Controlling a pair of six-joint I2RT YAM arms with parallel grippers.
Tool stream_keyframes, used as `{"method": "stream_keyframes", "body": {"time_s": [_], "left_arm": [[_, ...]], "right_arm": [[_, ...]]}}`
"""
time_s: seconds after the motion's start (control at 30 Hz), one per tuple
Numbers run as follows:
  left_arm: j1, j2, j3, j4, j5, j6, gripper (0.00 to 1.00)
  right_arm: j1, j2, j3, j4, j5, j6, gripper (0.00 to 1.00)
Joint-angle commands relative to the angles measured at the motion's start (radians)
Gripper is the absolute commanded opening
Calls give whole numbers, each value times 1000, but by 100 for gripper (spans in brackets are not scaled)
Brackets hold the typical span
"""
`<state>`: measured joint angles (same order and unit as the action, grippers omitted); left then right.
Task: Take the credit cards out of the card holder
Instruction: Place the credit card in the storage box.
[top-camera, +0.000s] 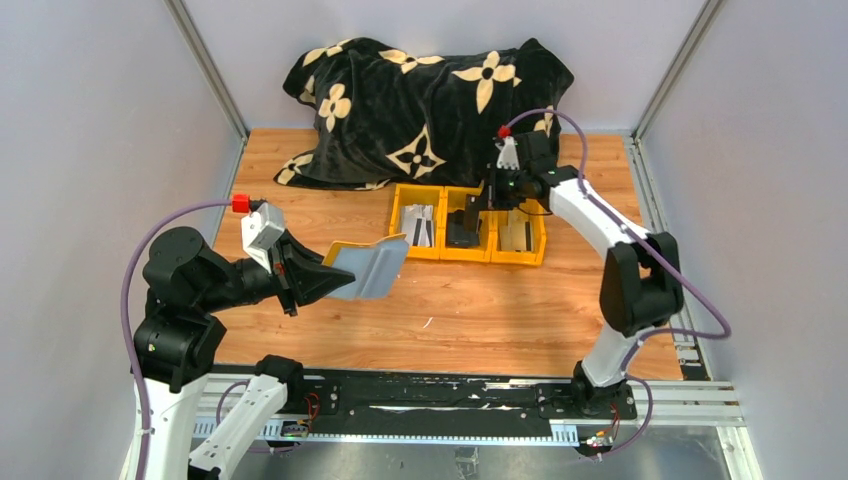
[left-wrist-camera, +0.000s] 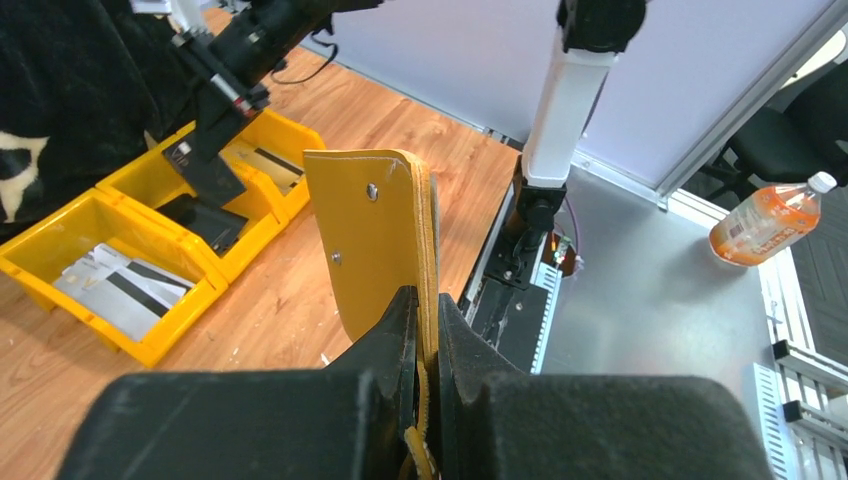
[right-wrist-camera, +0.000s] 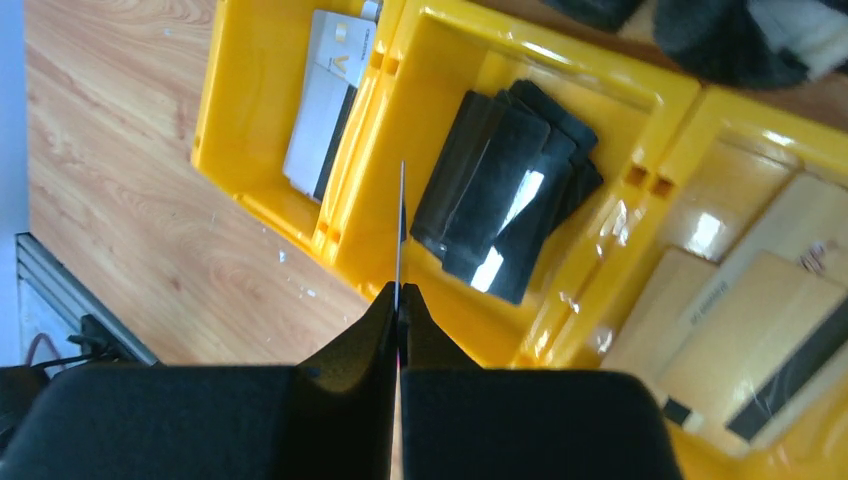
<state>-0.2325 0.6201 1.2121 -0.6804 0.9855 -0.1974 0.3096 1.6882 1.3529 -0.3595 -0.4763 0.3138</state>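
The dark card (top-camera: 471, 212) hangs with its edge down over the matching black cards in the middle bin (top-camera: 461, 233). My right gripper should keep lowering until it is inside the bin's sides, then let go.
My left gripper (top-camera: 318, 281) is shut on the mustard-yellow flap (left-wrist-camera: 375, 240) of the card holder (top-camera: 368, 268) and holds it in the air over the left part of the table, silvery side up. My right gripper (top-camera: 482, 203) is shut on a thin card (right-wrist-camera: 401, 225), seen edge-on, above the middle yellow bin. From the left wrist view that card (left-wrist-camera: 207, 177) looks dark. Pale whitish credit cards (right-wrist-camera: 322, 105) lie in the left bin (top-camera: 402, 205). The holder's pockets are hidden.
Three yellow bins stand in a row mid-table. The middle bin (right-wrist-camera: 440, 60) holds black cards (right-wrist-camera: 505, 190) and the right bin (top-camera: 540, 245) holds beige cards (right-wrist-camera: 760, 310). A black blanket (top-camera: 430, 95) with beige flowers lies behind them. An orange bottle (left-wrist-camera: 765, 220) stands off the table.
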Motion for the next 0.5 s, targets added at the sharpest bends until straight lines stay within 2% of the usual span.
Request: {"method": "stream_keyframes", "body": {"time_s": [0.0,0.2,0.47], "left_arm": [[1,0,32,29,38,28,0],[1,-23,32,28,64,50,0],[1,-30,29,29,80,59,0]], "right_arm": [[62,111,106,-19,85,-31,0],[94,240,203,-54,130,-36,0],[117,308,207,-55,140,-42,0]]}}
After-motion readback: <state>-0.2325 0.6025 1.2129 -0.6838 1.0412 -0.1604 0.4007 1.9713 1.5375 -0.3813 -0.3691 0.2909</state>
